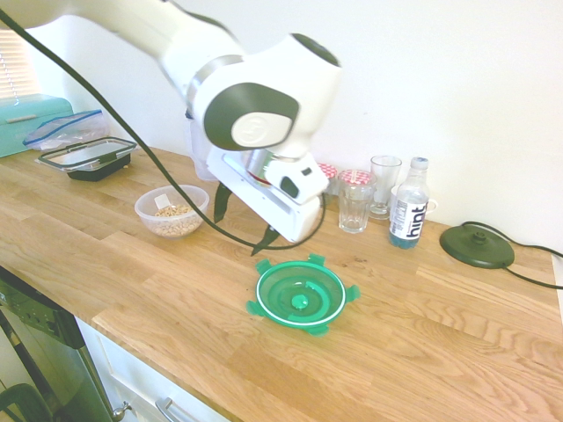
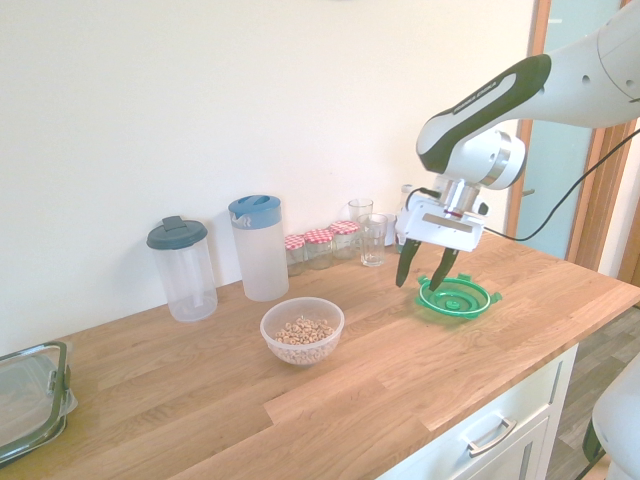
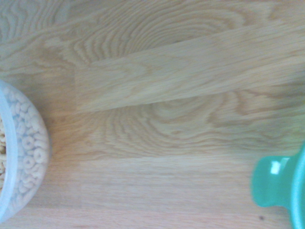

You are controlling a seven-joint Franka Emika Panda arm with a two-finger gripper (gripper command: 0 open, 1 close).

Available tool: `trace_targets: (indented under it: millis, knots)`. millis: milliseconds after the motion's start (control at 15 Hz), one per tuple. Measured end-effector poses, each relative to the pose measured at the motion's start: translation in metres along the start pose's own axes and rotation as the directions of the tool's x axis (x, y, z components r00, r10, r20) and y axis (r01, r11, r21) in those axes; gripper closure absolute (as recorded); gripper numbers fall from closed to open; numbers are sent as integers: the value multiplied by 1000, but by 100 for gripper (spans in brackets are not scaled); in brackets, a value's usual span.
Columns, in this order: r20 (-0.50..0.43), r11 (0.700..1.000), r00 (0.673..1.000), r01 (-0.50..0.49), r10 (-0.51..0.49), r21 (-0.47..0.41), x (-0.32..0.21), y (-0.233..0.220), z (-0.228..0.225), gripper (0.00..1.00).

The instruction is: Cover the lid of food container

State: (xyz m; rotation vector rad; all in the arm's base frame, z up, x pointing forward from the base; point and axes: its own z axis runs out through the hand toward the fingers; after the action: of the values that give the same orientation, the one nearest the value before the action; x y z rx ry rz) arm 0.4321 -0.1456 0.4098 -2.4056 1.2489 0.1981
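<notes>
The tabs (image 1: 353,294) spread outward around the green lid (image 1: 301,294), so the lid will come to rest on the bowl with them still sticking out when the robot's gripper turns it over.
The green lid (image 1: 299,294) lies upside down on the wooden counter, white ring and centre knob facing up; the second exterior view shows the lid (image 2: 458,297) near the counter's right end. The food container (image 1: 171,211), a small clear bowl of brownish grains, stands apart from it, uncovered, also seen as the bowl (image 2: 302,330). My gripper (image 1: 242,221) hangs open and empty, tilted, about a hand's width above the counter beside the lid's edge, between lid and bowl (image 2: 421,272). The wrist view shows a green lid tab (image 3: 274,183) and the bowl's side (image 3: 21,152).
Along the wall stand a blue-lidded jug (image 2: 259,245), a second jug (image 2: 183,266), red-checked jars (image 1: 355,180), glasses (image 1: 384,183) and a water bottle (image 1: 408,204). A black round base (image 1: 477,245) sits far right, a black-rimmed rectangular container (image 1: 88,156) far left. The counter edge (image 1: 176,369) runs in front.
</notes>
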Motion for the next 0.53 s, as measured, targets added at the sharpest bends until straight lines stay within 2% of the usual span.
trace_targets:
  millis: [333, 533]
  knots:
    - [101, 989, 992, -92, 80, 118, 76, 74, -39, 0]
    - [168, 977, 982, -113, 83, 181, 115, 115, -50, 0]
